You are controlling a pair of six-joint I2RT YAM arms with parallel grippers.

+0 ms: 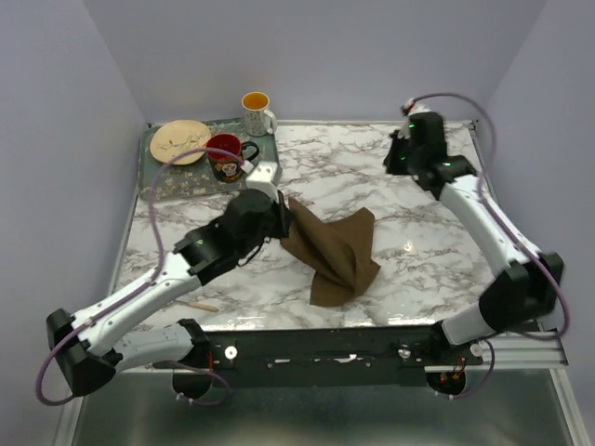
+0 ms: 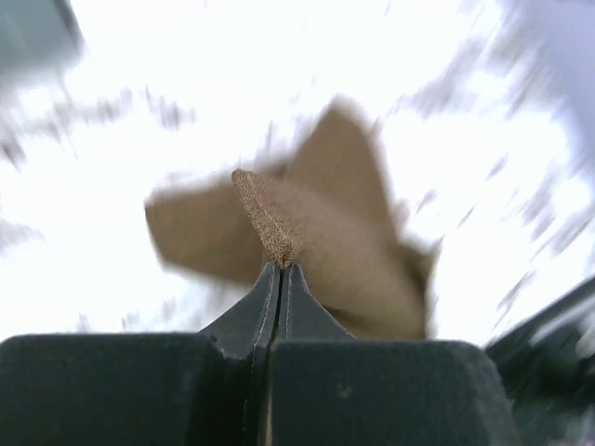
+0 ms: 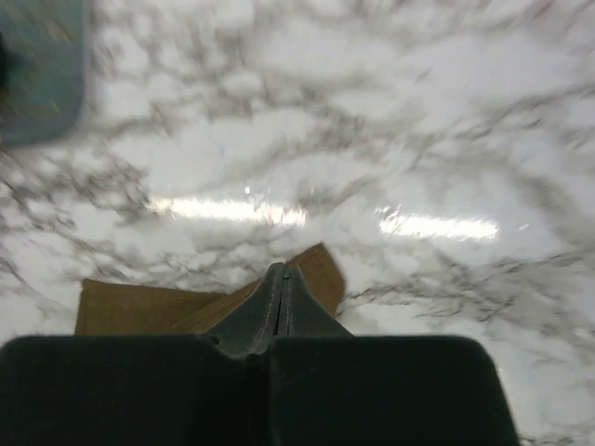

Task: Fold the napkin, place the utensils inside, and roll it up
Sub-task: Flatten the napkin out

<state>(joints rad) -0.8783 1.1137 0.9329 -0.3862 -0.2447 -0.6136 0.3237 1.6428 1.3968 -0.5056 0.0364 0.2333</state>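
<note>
The napkin lies crumpled (image 1: pixel 337 251) under my left gripper. I should raise its held corner high and grab the free edge (image 1: pixel 369 221) with my right gripper to spread it out.
The dark brown napkin (image 1: pixel 339 255) lies crumpled at the table's middle, with its left corner lifted. My left gripper (image 1: pixel 284 216) is shut on that corner. In the left wrist view the fingertips (image 2: pixel 280 268) pinch a fold of the cloth, and the rest of the napkin (image 2: pixel 344 232) hangs blurred below. My right gripper (image 1: pixel 398 153) is at the back right, away from the napkin, shut and empty. In the right wrist view its jaws (image 3: pixel 284 271) are closed, with a napkin edge (image 3: pixel 139 307) behind them. A slim pale handle (image 1: pixel 199 305), the spoon's, lies at the front left by my left arm. Its bowl is hidden.
A grey-green tray (image 1: pixel 163 181) at the back left holds a tan plate (image 1: pixel 179 141) and a red mug (image 1: pixel 225 156). A white mug with an orange inside (image 1: pixel 257 111) stands at the tray's back right. Walls close in the table's left, back and right.
</note>
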